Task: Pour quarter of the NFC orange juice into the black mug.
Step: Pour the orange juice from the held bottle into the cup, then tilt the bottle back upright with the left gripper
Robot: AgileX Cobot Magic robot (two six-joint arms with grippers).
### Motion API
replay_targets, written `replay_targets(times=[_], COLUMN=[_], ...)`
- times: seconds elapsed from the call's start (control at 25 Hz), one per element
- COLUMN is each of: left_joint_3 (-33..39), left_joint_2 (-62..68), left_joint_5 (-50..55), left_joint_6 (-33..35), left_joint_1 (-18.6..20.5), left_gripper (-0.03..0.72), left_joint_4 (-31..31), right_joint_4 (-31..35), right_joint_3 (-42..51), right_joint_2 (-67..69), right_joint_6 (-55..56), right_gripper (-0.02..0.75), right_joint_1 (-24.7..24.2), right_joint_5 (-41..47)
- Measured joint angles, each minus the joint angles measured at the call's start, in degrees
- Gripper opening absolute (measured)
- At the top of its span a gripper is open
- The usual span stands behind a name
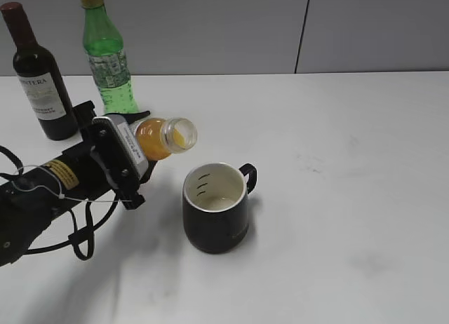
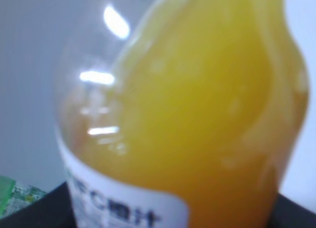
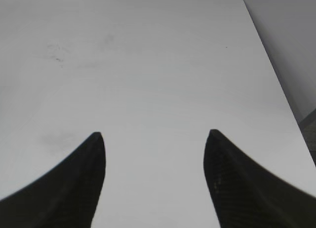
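The NFC orange juice's opening point(image 1: 184, 135) falls short of the black mug's rim. My left gripper should move it above the mug's opening point(image 1: 215, 187) before I tilt further.
My left gripper point(image 1: 130, 150) is shut on the NFC orange juice point(image 1: 163, 137), a small clear capless bottle held nearly on its side, its open mouth pointing right, just above and left of the black mug point(image 1: 216, 210). Orange juice lies along the neck near the mouth. The mug stands upright on the white table, handle at the back right, with nothing in its white inside. In the left wrist view the NFC orange juice point(image 2: 197, 119) fills the frame between the dark jaws, which show at the bottom. My right gripper point(image 3: 154, 137) is open and empty over bare table; it does not show in the exterior view.
A dark wine bottle point(image 1: 40, 78) and a taller green bottle point(image 1: 106, 57) stand at the back left of the white table point(image 1: 351, 163), close behind my left arm. The table's right edge point(image 3: 276, 75) shows in the right wrist view.
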Motion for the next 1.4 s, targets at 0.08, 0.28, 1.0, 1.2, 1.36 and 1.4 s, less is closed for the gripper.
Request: replay_targets(times=[0.08,0.28,1.0,1.2,1.36,1.4], left_joint_3=[-1.1,-3.8,-4.0,-4.0,-4.0,-4.0], left_joint_2=[0.0,1.4,5.4,5.4,5.4,5.4], left_joint_5=[-0.1,-0.7,-0.4,-0.4,-0.4,-0.4], left_joint_6=[0.3,1.2,6.3,8.8,10.5,11.0], left_joint_1=[0.0,0.0,0.0,0.0,0.1,0.1], left_gripper=[0.469,0.469,0.469,0.469,0.469,0.469], left_joint_4=[0.0,-0.2,2.2,2.1,1.5,1.5], right_joint_4=[0.0,0.0,0.0,0.0,0.0,0.0], right_joint_3=[0.0,0.0,0.0,0.0,0.0,0.0], right_joint_2=[0.0,0.0,0.0,0.0,0.0,0.0], right_joint_6=[0.0,0.0,0.0,0.0,0.0,0.0], right_gripper=[0.480,0.480,0.480,0.480,0.480,0.480], right_joint_1=[0.0,0.0,0.0,0.0,0.0,0.0], right_joint_5=[0.0,0.0,0.0,0.0,0.0,0.0])
